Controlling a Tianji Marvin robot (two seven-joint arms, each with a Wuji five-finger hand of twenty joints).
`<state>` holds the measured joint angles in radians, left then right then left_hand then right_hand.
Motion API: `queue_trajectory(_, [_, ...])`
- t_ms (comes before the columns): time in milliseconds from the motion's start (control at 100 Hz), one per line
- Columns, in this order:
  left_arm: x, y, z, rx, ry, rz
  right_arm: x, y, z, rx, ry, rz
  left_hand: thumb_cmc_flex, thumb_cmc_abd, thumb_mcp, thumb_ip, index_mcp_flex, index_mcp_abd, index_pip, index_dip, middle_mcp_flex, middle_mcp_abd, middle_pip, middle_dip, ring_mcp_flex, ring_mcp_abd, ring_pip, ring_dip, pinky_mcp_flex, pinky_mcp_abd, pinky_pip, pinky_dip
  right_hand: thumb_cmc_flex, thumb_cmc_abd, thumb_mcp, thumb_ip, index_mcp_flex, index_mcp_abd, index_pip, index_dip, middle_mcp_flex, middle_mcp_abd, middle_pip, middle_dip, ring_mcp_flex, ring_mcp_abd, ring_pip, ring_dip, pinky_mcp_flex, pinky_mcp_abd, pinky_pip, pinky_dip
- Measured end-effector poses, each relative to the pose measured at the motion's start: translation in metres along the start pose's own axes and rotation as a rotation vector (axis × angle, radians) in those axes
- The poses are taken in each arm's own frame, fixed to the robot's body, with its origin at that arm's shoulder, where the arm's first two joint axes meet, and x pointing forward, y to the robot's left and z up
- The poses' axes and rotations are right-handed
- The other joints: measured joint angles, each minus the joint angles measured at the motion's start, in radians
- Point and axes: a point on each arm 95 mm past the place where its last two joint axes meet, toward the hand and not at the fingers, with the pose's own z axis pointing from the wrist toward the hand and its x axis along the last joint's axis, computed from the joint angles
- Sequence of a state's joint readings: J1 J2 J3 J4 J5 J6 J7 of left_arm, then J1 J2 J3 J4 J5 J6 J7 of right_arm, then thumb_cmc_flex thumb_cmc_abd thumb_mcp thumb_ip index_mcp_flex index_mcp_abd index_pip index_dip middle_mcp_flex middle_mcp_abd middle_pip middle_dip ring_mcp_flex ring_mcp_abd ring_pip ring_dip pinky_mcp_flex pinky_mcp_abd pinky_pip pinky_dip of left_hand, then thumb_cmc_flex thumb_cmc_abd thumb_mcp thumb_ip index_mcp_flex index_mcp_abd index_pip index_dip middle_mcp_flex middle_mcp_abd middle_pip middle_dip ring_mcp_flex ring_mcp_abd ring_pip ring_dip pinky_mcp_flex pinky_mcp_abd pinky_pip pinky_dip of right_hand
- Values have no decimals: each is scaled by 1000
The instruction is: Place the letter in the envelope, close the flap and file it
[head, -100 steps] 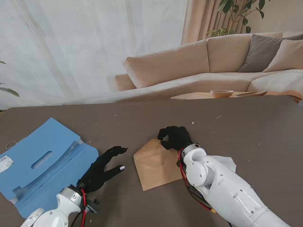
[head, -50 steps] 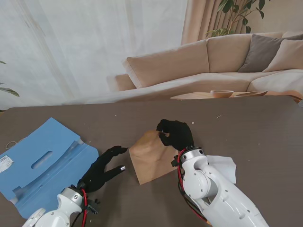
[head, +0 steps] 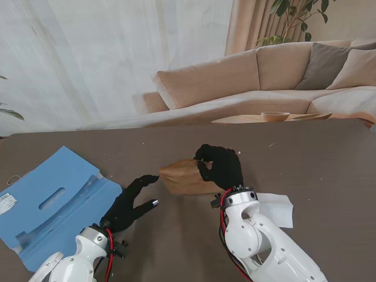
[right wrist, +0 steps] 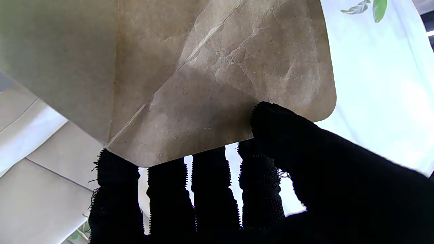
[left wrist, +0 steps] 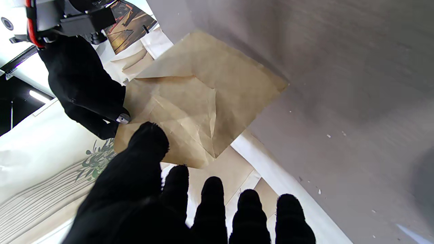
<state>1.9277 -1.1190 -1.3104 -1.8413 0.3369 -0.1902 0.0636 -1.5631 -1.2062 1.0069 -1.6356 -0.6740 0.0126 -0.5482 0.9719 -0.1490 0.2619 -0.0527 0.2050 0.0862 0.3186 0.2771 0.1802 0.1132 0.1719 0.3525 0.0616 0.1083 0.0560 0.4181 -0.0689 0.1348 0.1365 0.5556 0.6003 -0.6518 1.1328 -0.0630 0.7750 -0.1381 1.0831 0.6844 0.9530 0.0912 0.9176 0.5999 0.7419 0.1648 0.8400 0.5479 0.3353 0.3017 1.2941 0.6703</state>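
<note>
The brown envelope (left wrist: 240, 87) should open only a little when I push the letter in, because the slanted paper edge (left wrist: 173, 77) stands just slightly loose above a thin shadow.
My right hand (head: 220, 166) pinches one corner of the brown envelope (head: 183, 176) and holds it lifted off the table, tilted toward my left. The right wrist view shows the thumb and fingers (right wrist: 271, 135) clamped on the envelope (right wrist: 203, 67) near its flap. My left hand (head: 130, 202) is open, fingers spread, just left of the raised envelope without touching it. From the left wrist, the creased envelope (left wrist: 200, 101) hangs beyond my fingertips (left wrist: 149, 142), with the right hand (left wrist: 84, 88) gripping its edge. A white sheet (head: 276, 208) lies by my right forearm.
An open blue file folder (head: 53, 202) lies at the left of the dark table (head: 305, 158). Beyond the far edge stand a beige sofa (head: 264, 76) and a low table with a bowl (head: 275, 116).
My right hand has lifted the envelope from lying flat to held up and tilted leftward. My left hand has shifted slightly toward it, still open.
</note>
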Motion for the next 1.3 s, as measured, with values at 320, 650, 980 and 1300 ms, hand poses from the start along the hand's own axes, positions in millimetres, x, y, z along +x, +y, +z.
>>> queue_trajectory(320, [15, -10, 12, 47, 44, 90, 4, 5, -4, -13, 3, 11, -35, -102, 99, 0, -8, 23, -69, -11, 0, 0, 0, 24, -9, 4, 11, 40, -4, 1, 25, 42, 0, 1, 0, 1, 0, 10, 1, 12, 0, 2, 0, 2, 0, 1, 0, 0, 0, 1, 1, 2])
queue_trajectory(650, [28, -13, 41, -44, 0, 272, 14, 2, -7, -15, 44, 27, -97, -223, 208, 0, -24, 73, -165, 28, 0, 0, 1, 39, 5, 58, 31, 94, 3, 50, 71, 150, 0, 10, 0, 3, -3, 11, 1, 22, 0, 2, 0, 6, 0, 1, 0, 0, 0, 1, 2, 11])
queue_trajectory(980, [42, -15, 67, -13, -60, 308, 27, 3, -8, -30, 87, 32, -96, -223, 255, 0, 13, 74, -83, 61, 84, 28, 117, 40, 124, 115, 69, 132, 95, 104, 109, 206, 0, 11, 0, 3, -3, 11, 1, 22, 0, 2, 0, 7, 0, 1, 0, 0, 0, 1, 2, 12])
queue_trajectory(1300, [40, -19, 77, -2, -107, 305, 32, 4, -9, -39, 105, 33, 92, -223, 195, -7, 456, 58, 113, 155, 569, 109, 230, 106, 546, 262, 502, 283, 330, 266, 716, 351, 0, 11, 0, 3, -3, 11, 1, 24, 0, 2, 0, 14, 0, 2, 0, 0, 1, 1, 3, 12])
